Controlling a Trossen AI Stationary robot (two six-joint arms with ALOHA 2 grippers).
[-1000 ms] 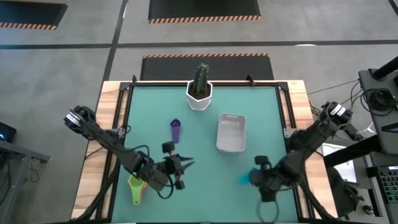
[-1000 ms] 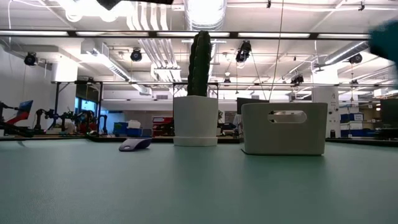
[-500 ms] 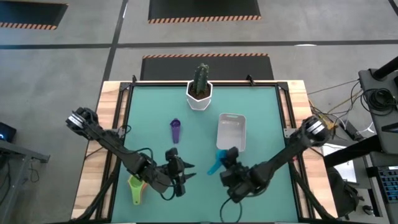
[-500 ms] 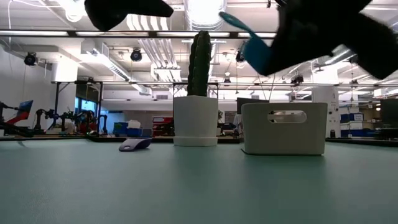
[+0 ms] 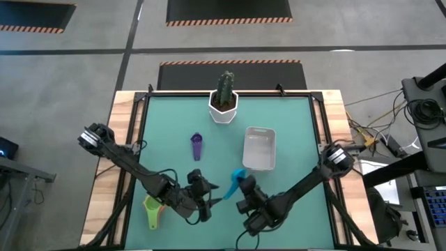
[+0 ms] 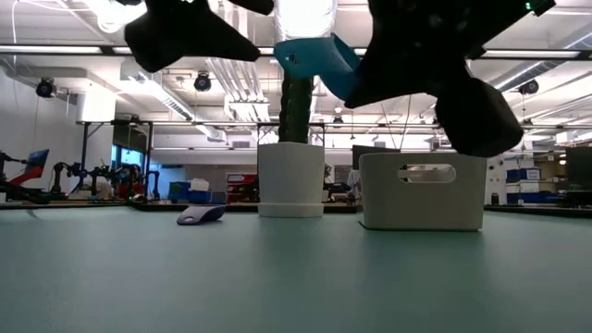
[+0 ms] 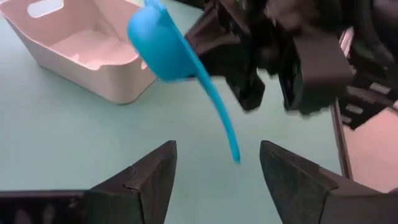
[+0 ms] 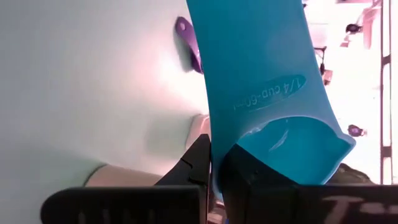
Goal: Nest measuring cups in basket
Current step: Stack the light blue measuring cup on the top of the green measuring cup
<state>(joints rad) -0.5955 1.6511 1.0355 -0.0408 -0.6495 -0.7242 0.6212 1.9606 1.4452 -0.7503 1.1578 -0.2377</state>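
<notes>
I have my right gripper on the light-blue cup's bowl's side (image 5: pixel 238 173), so I should take the handle's loose end (image 7: pixel 234 152) with my left gripper before nesting the bowl in the green cup.
My right gripper (image 5: pixel 244 188) is shut on a light-blue measuring cup (image 5: pixel 237 178), held above the table's near middle. The cup's handle (image 7: pixel 219 112) points toward my left gripper (image 7: pixel 217 147), which is open; the handle's free end sits just in front of the gap between its fingers without touching them. The grey-white basket (image 5: pixel 259 148) stands on the table beyond them, right of centre. A purple cup (image 5: pixel 196 146) lies left of the basket. A green and a yellow cup (image 5: pixel 152 210) lie by the left arm. My right gripper pinches the light-blue cup by its bowl's wall (image 8: pixel 215 163), close to where the handle starts, between the two fingers. The handle runs on past the fingertips, away from the gripper. The cup is lifted clear of the table, its bowl (image 7: pixel 157 45) on the side toward the basket.
A white hexagonal pot with a cactus (image 5: pixel 223 104) stands at the far middle, just beyond the basket and the purple cup. Wooden rails edge the green table top (image 5: pixel 293 118). The two arms nearly meet at the near middle.
My right gripper has carried the light-blue cup from the near right toward the table's left, up to my left gripper, and has turned so that the handle points at it. My left gripper has opened and shifted a little toward the near edge.
</notes>
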